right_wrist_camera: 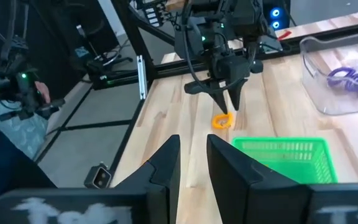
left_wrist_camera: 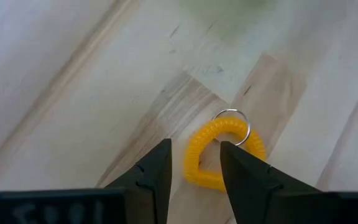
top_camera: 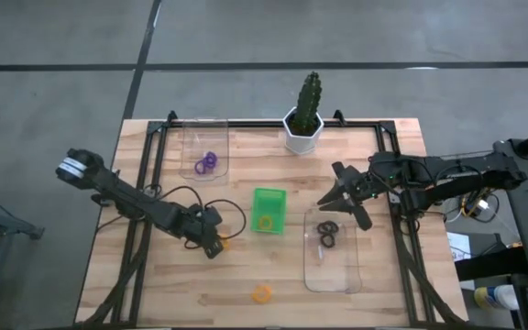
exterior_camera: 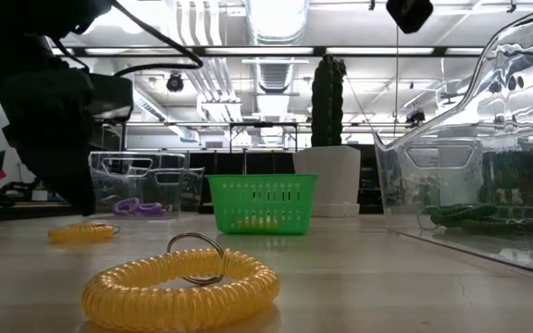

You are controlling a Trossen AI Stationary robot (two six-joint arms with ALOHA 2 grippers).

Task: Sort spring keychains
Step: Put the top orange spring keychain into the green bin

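A silver ring (left_wrist_camera: 246, 124) is hooked around the orange coil (left_wrist_camera: 196, 148), so the ring will come along when I carry the keychain to the green tray.
An orange spring keychain (left_wrist_camera: 211, 146) lies flat on the wood. My left gripper (left_wrist_camera: 194, 148) is open and points down at it. One finger stands outside the coil and the other over the loop's hollow. A second orange keychain (top_camera: 262, 293) lies near the table's near edge. A third (top_camera: 265, 221) sits in the green tray (top_camera: 269, 194). Purple keychains (top_camera: 207, 162) lie in the far clear tray, dark green ones (top_camera: 327, 233) in the right clear tray. My right gripper (top_camera: 339, 200) hovers nearly shut by the right tray's far end, holding nothing. My left gripper comes from above, pointing down, with its fingers astride one side of the orange coil (left_wrist_camera: 194, 163). The keychain lies flat on the table. I cannot tell whether either finger touches it.
A potted cactus (top_camera: 305, 115) stands at the table's far edge. The far clear tray (top_camera: 191, 137) and the right clear tray (top_camera: 330, 270) flank the green tray. Bare wood lies between the left gripper and the near edge. A black frame runs along the table's sides.
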